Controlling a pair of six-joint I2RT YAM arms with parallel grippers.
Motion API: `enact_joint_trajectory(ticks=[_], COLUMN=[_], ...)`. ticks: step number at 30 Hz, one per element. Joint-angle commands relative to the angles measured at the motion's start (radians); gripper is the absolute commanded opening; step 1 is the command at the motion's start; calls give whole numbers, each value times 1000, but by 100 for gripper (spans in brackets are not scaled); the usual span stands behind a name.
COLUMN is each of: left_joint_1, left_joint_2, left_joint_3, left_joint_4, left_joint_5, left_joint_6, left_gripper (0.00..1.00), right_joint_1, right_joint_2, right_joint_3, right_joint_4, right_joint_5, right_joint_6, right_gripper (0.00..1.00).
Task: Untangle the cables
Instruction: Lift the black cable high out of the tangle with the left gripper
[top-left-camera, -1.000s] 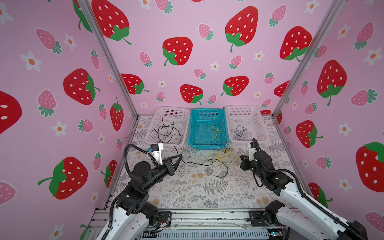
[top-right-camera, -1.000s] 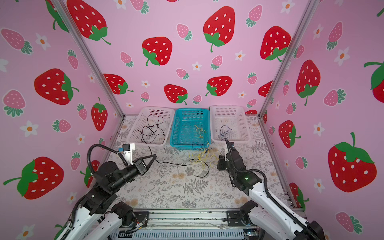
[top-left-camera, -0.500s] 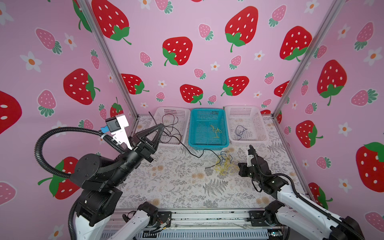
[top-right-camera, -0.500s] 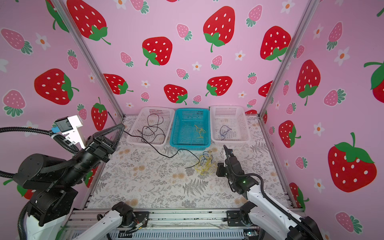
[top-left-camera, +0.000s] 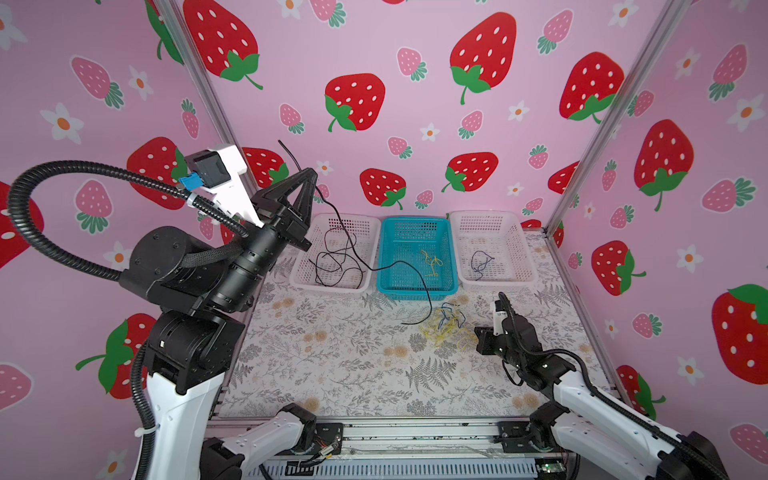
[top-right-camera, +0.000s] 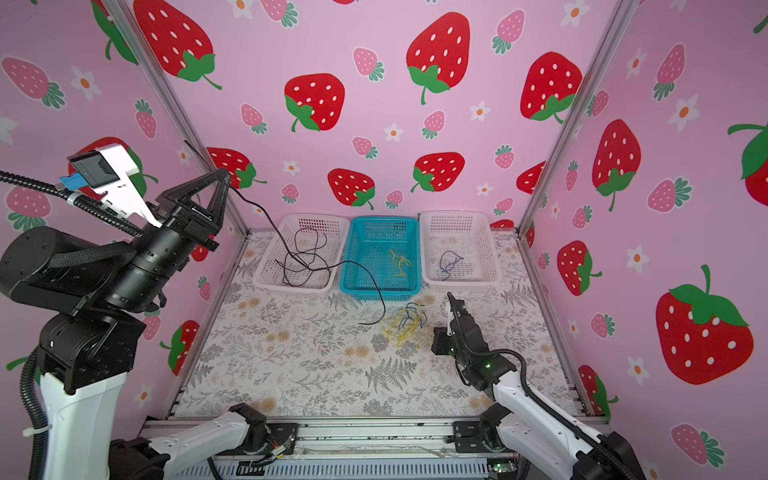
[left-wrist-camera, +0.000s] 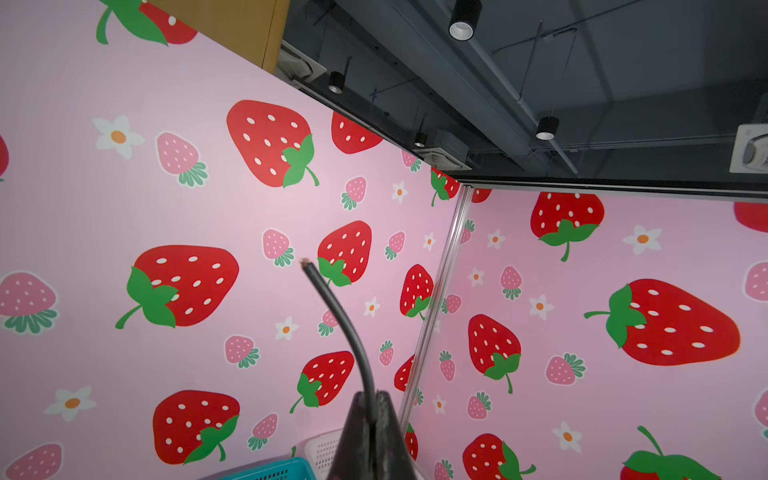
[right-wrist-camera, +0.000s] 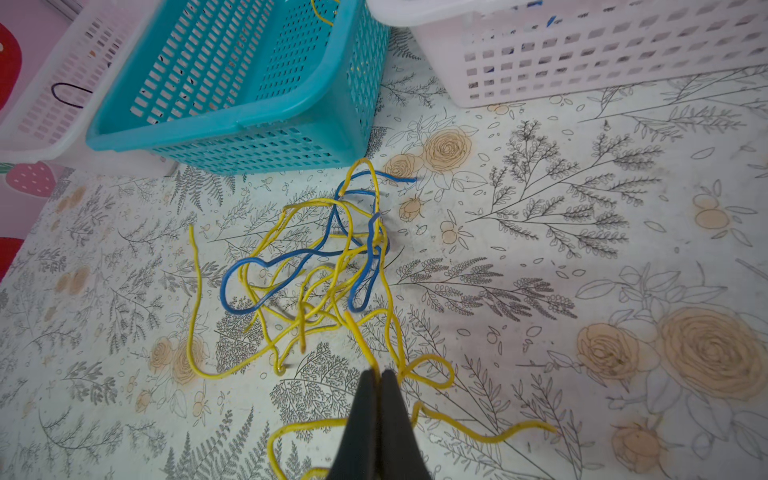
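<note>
The black cable's far end is free of the tangle, so my left gripper should quit pulling and lower the cable into the white basket with black cables.
My left gripper is raised high at the left and shut on a black cable near one end. A short stub of that cable sticks out past the gripper. The cable sags over the baskets, and its free end hangs in the air above the mat. A tangle on the mat is made of yellow and dark blue cables. My right gripper is to its right. In the right wrist view this gripper is shut on a yellow cable of the tangle.
Three baskets line the back. The left white basket holds black cables. A teal basket has a yellow cable, and the right white basket a dark blue cable. Pink walls enclose the floral mat.
My left arm has risen from the mat up and to the left, drawing the black cable out of the tangle. The right gripper has lowered slightly, still shut.
</note>
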Motion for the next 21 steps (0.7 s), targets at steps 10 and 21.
enact_joint_trajectory(ticks=[10,21], left_joint_1=[3,50], left_joint_2=[119,246], left_joint_3=[193,205], left_joint_4=[-3,55], left_joint_5=[-78,-105], left_joint_6=[228,349], left_gripper=[0,0], right_joint_1=[-5,8], right_joint_2=[16,4], right_joint_3=[-21,7], right_joint_4=[70,60], right_joint_5=[-49,-90], right_joint_6=[1,-7], right_gripper=[0,0])
